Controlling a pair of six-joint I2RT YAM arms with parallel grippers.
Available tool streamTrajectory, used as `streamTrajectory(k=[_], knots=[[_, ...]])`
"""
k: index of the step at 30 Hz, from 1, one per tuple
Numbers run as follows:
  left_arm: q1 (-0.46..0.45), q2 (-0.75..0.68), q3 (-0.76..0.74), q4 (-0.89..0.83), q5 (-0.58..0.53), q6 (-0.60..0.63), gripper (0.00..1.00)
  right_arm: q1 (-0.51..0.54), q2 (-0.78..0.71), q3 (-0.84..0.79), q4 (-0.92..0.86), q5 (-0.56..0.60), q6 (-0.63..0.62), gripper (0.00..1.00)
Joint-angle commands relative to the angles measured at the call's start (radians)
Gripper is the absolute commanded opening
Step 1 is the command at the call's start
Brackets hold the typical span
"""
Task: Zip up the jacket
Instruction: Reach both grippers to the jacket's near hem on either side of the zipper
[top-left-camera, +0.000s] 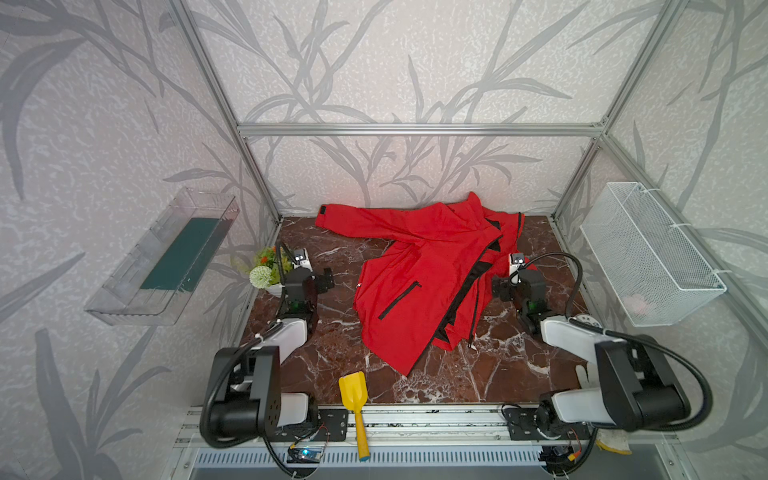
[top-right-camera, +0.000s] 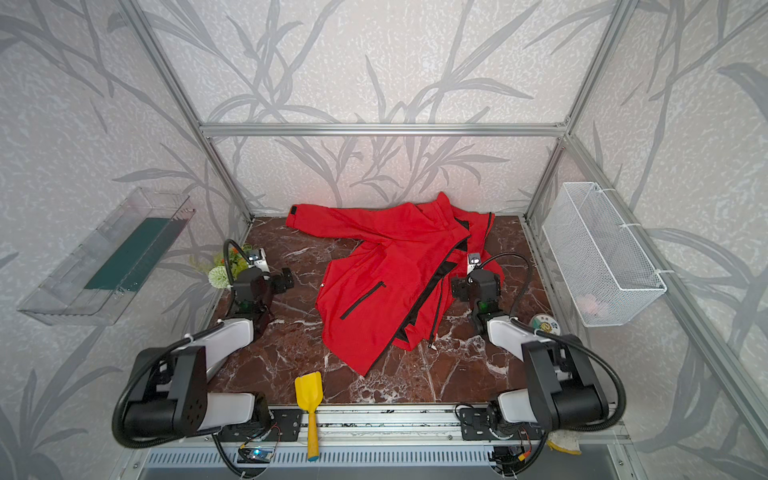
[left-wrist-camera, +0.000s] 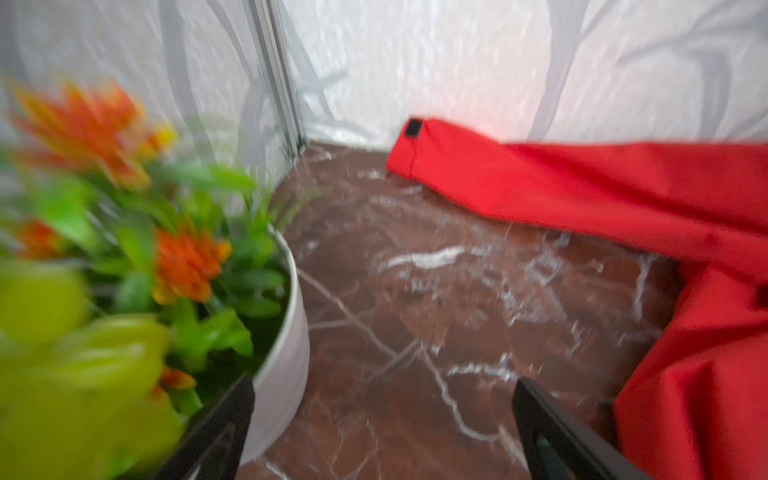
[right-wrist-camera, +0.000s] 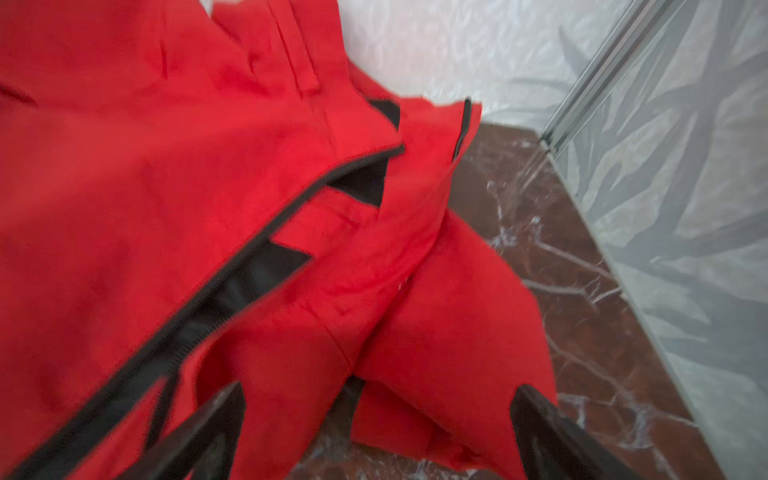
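My left gripper is next to the flowers, a long way from the open zipper's bottom end (top-left-camera: 410, 369), so it should return and grasp the jacket's front hem (top-left-camera: 384, 353) first.
The red jacket (top-left-camera: 415, 270) (top-right-camera: 374, 266) lies crumpled on the brown marble table (top-left-camera: 332, 332), one sleeve stretched toward the back left corner. Its black front zipper (top-left-camera: 469, 286) (right-wrist-camera: 232, 282) is undone, and black lining shows between the two edges. My left gripper (top-left-camera: 328, 277) (top-right-camera: 287, 279) (left-wrist-camera: 383, 386) stands open over bare marble, left of the jacket and apart from it. The sleeve (left-wrist-camera: 582, 187) shows in the left wrist view. My right gripper (top-left-camera: 498, 287) (top-right-camera: 459, 286) (right-wrist-camera: 378, 390) is open at the jacket's right side, with red folds (right-wrist-camera: 415, 332) just ahead of its fingers and nothing gripped.
A white pot of artificial flowers (top-left-camera: 266, 270) (left-wrist-camera: 286, 332) stands close beside the left gripper. A yellow toy shovel (top-left-camera: 353, 395) lies at the front edge. A clear tray (top-left-camera: 166, 257) hangs on the left wall and a white wire basket (top-left-camera: 648, 253) on the right. A round tin (top-right-camera: 545, 324) sits behind the right arm.
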Motion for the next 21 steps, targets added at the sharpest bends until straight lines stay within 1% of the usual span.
streamTrajectory(k=[1,3,5,6,7,9,10,11,13,15,17,21], knots=[[-0.023,-0.132,0.144,-0.455,-0.018,-0.133,0.99,0.086,-0.184,0.149,-0.509,0.113,0.215,0.99],[-0.055,-0.176,0.202,-0.637,0.014,-0.209,0.98,0.166,-0.254,0.219,-0.751,0.155,0.362,0.99],[-0.099,-0.192,0.233,-0.766,0.089,-0.222,0.98,0.246,-0.302,0.251,-0.898,0.127,0.477,0.99],[-0.133,-0.199,0.25,-0.838,0.107,-0.238,0.98,0.298,-0.322,0.267,-0.985,0.131,0.59,0.99],[-0.163,-0.205,0.26,-0.897,0.121,-0.263,0.99,0.339,-0.339,0.277,-1.04,0.09,0.699,0.99],[-0.207,-0.231,0.255,-0.97,0.177,-0.314,0.98,0.413,-0.36,0.272,-1.079,-0.031,0.863,0.99],[-0.231,-0.255,0.243,-0.988,0.2,-0.344,0.98,0.462,-0.37,0.249,-1.059,-0.086,0.943,0.99],[-0.253,-0.28,0.224,-0.995,0.207,-0.365,0.98,0.506,-0.38,0.224,-1.02,-0.115,1.002,0.99],[-0.297,-0.344,0.174,-1.002,0.206,-0.404,0.97,0.622,-0.393,0.16,-0.912,-0.132,1.121,0.99],[-0.329,-0.399,0.124,-1.004,0.213,-0.446,0.96,0.69,-0.37,0.122,-0.825,-0.149,1.188,0.99],[-0.357,-0.435,0.085,-1.026,0.23,-0.493,0.93,0.733,-0.322,0.104,-0.762,-0.178,1.224,0.99],[-0.44,-0.478,-0.019,-0.997,0.297,-0.621,0.88,0.803,-0.207,0.13,-0.702,-0.209,1.22,0.99]])
